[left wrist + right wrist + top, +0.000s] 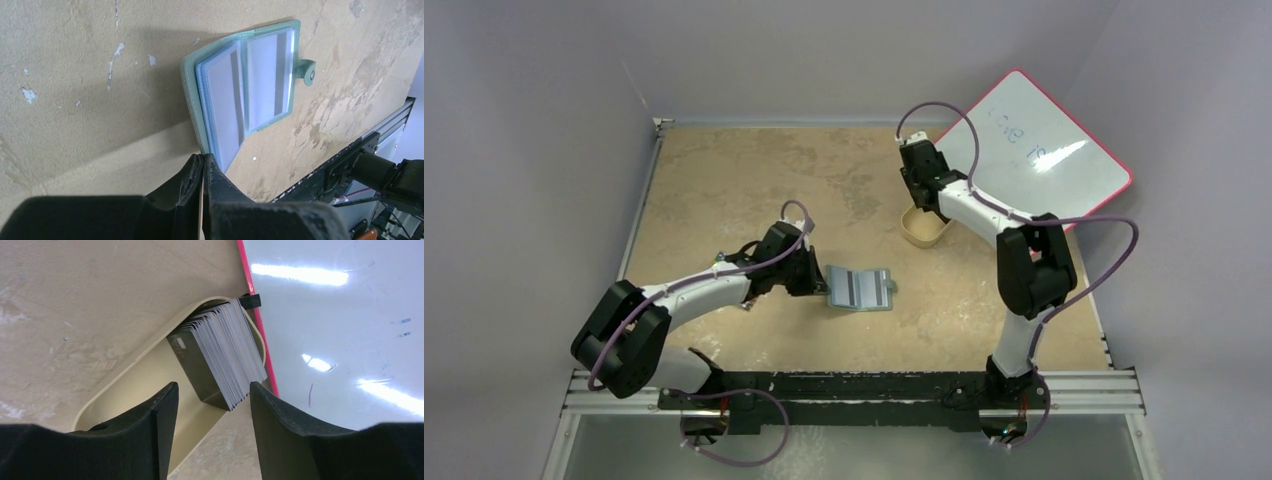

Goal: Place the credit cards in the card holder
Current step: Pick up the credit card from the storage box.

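My right gripper should keep going down, because the front credit card's near corner [225,403] is between its open fingers, with clear tray in front of it. It should go on until its fingers pinch that card [201,373].
The card holder [861,288] [250,80] is a dull-green wallet lying open on the table, with clear sleeves showing and a snap tab [308,71] on its right side. My left gripper [812,276] [204,159] is shut, and the wallet's near left cover edge runs straight into its fingertip seam. The credit cards [220,355] stand as a leaning stack, grey and dark, in a tan oval tray [130,385] [924,230]. My right gripper [927,205] [212,390] hovers open just above the near end of that stack, with nothing between its fingers.
A pink-rimmed whiteboard [1044,150] [340,340] lies at the back right, its edge right beside the tray. The black rail [350,155] along the table's near edge runs to the lower right of the wallet in the left wrist view.
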{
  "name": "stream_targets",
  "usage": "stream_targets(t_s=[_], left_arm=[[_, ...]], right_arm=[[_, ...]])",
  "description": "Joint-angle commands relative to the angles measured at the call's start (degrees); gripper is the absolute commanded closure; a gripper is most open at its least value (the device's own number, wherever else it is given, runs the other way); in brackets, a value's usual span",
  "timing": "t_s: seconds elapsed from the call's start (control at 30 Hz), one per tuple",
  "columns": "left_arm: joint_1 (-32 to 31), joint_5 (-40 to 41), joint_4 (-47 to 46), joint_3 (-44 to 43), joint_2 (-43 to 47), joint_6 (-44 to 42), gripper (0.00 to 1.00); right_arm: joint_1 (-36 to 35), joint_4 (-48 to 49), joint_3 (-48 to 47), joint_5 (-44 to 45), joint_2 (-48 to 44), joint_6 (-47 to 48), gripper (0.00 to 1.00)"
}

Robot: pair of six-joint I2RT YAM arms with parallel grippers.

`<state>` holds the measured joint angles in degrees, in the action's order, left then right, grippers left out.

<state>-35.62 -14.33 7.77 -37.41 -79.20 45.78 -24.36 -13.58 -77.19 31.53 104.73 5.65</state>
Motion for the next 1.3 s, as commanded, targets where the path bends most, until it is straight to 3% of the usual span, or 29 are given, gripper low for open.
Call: stream_targets(t_s=[0.0,0.57,1.27], left_arm=[[0.5,0.9,2.4,-2.2,1.9,-2.7,1.0],[1.0,0.1,1.3,-2.0,1.1,-2.8,1.0],[1.4,0.4,0.9,-1.5,0.9,-2.5,1.0]], right_arm=[[0.7,-0.2,-3.5,5.7,2.6,5.2,0.43],[2.8,1.6,-3.6,10.3,7.5,7.7,0.5],[2.7,1.9,-3.4,9.2,3.6,6.7,0.71]])
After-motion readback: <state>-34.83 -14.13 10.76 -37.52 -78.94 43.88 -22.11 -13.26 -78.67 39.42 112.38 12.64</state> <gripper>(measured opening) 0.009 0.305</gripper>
